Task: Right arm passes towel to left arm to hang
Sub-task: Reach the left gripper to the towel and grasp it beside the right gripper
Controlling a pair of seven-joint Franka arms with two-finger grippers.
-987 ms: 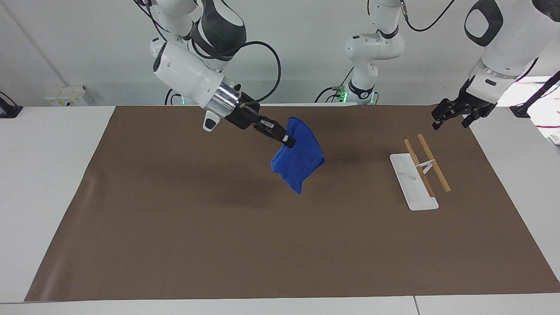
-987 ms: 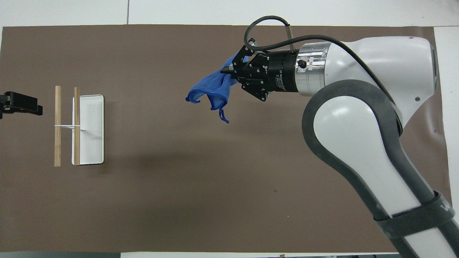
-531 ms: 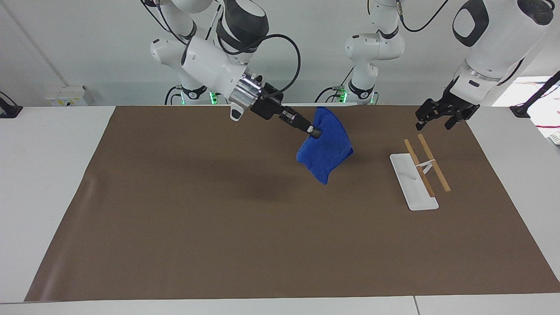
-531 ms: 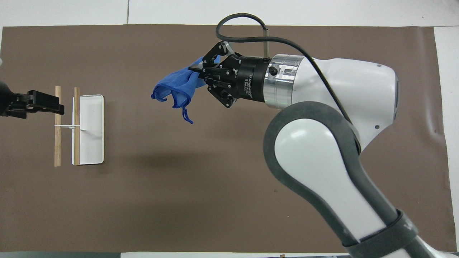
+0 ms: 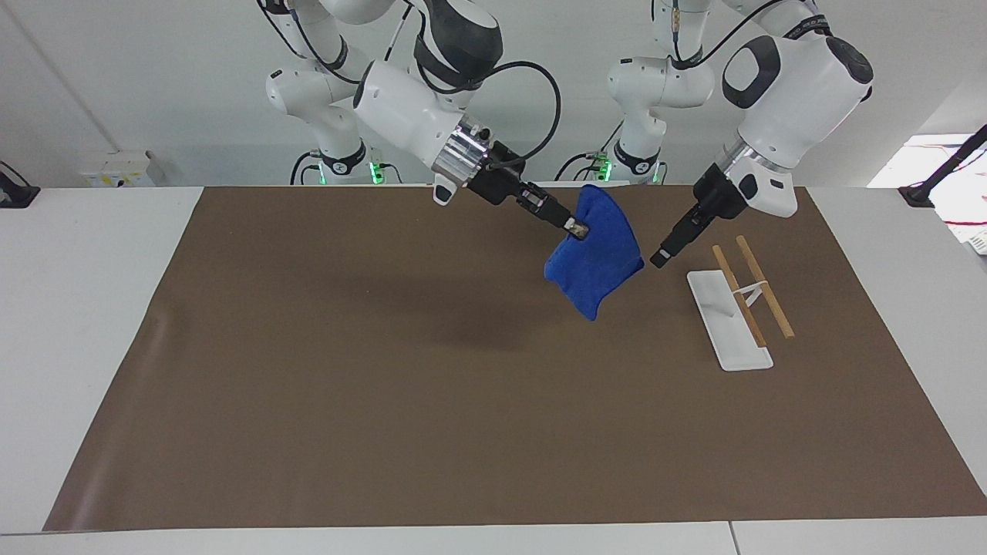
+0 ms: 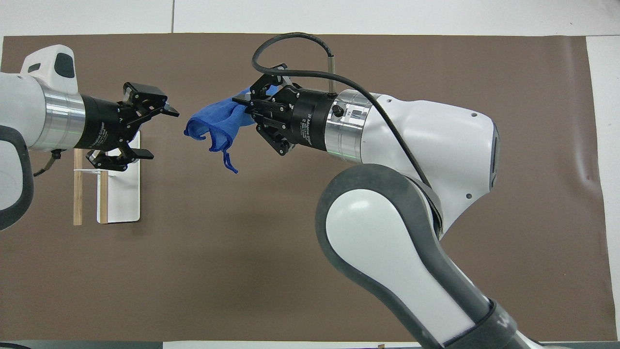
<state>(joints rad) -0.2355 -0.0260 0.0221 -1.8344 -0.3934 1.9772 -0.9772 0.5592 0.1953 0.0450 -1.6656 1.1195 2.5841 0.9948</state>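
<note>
My gripper will spread the blue towel (image 6: 224,119) into a wide sheet when it carries the towel's corner over the rack, because loose folds (image 6: 219,136) hang down from the towel.
The blue towel (image 5: 597,258) (image 6: 213,121) hangs in the air over the brown mat, bunched and drooping. My right gripper (image 5: 577,228) (image 6: 241,103) is shut on its upper edge. My left gripper (image 5: 660,258) (image 6: 160,134) is up over the rack's base, pointing at the towel with its jaws open wide. A small gap separates its fingertips (image 6: 170,111) from the cloth. The towel's small corner loop dangles below the cloth in the overhead view.
A hanging rack with a white base (image 5: 729,324) (image 6: 121,198) and two wooden bars (image 5: 763,289) (image 6: 77,194) stands on the mat (image 5: 385,385) toward the left arm's end, partly under the left gripper.
The right arm has carried the towel toward the left arm's end of the table. The left arm has swung in from the table's edge over the rack toward the towel, still open.
</note>
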